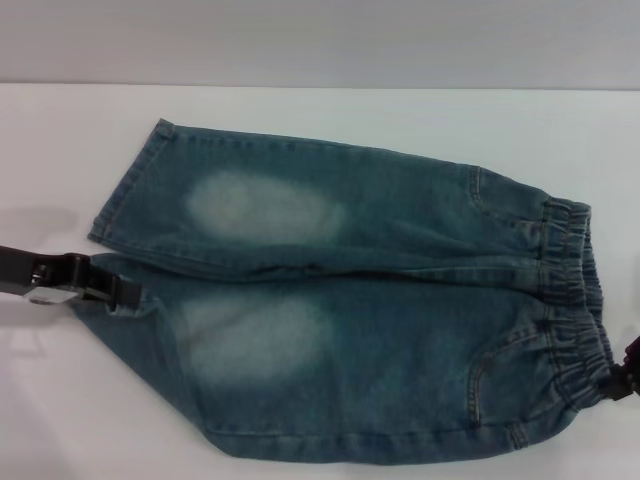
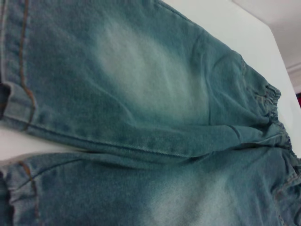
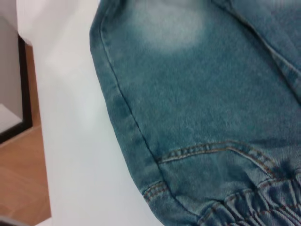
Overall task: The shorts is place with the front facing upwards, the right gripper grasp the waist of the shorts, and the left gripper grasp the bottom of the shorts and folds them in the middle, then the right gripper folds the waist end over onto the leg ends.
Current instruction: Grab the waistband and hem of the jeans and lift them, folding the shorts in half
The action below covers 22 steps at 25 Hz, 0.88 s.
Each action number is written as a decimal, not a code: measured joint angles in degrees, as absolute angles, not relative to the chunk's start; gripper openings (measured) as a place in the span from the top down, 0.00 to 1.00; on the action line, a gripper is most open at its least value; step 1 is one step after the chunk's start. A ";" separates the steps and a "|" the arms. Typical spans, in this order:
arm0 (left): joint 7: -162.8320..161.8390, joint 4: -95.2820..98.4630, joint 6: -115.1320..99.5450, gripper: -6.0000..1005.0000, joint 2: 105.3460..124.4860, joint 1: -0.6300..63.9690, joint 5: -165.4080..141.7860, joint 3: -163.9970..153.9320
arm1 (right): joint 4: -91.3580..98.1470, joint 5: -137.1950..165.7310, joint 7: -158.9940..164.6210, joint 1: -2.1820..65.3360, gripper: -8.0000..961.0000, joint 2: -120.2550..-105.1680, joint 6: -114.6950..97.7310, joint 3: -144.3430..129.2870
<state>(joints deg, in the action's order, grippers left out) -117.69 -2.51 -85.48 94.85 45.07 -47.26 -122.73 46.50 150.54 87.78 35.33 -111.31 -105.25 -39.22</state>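
My grippers are holding the near leg's hem corner (image 1: pixel 146 306) and waist corner. My left gripper should go on folding until it gets to the far leg's hem corner (image 1: pixel 164 128).
The blue-green denim shorts (image 1: pixel 380 310) lie flat on the white table, front up, with a pale faded patch on each leg. The leg ends point to the left and the gathered waist (image 1: pixel 572 300) to the right. My left gripper (image 1: pixel 108 290) reaches in from the left and is shut on the bottom of the shorts (image 1: pixel 90 305) at the near leg's hem corner, which is drawn to a point. In the left wrist view both stitched hems (image 2: pixel 21 101) show close up. My right gripper (image 1: pixel 622 380) touches the waist's near corner at the frame edge. The waist (image 3: pixel 254 207) and a pocket seam show in the lower right of the right wrist view.
The white table (image 1: pixel 60 420) runs out on all sides of the shorts, and a grey wall stands behind it. Past the table edge, the right wrist view shows a wooden floor (image 3: pixel 23 174) and a dark-framed panel (image 3: pixel 22 84).
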 joint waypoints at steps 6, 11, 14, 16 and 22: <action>-116.85 -2.39 -85.40 0.89 93.62 43.08 -45.15 -120.23 | 46.38 150.48 86.60 35.29 0.99 -110.85 -106.96 -34.98; -116.71 -2.36 -84.18 0.89 93.06 42.67 -44.20 -117.72 | 44.69 146.74 84.86 34.00 0.99 -110.38 -104.73 -30.40; -116.70 -2.22 -82.07 0.89 93.08 42.63 -43.79 -117.41 | 40.26 143.43 83.21 32.86 0.99 -109.21 -101.79 -28.79; -116.37 -1.65 -81.10 0.89 93.12 42.49 -43.02 -116.60 | 37.89 141.93 82.22 32.04 0.99 -108.92 -99.22 -28.42; -114.66 0.88 -80.23 0.88 92.67 41.81 -42.12 -110.39 | 28.86 135.10 76.07 29.05 0.99 -109.23 -89.50 -26.19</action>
<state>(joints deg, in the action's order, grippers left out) -114.66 0.88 -80.23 92.67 41.81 -42.12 -110.39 28.86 135.10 76.07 29.05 -109.23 -89.50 -26.19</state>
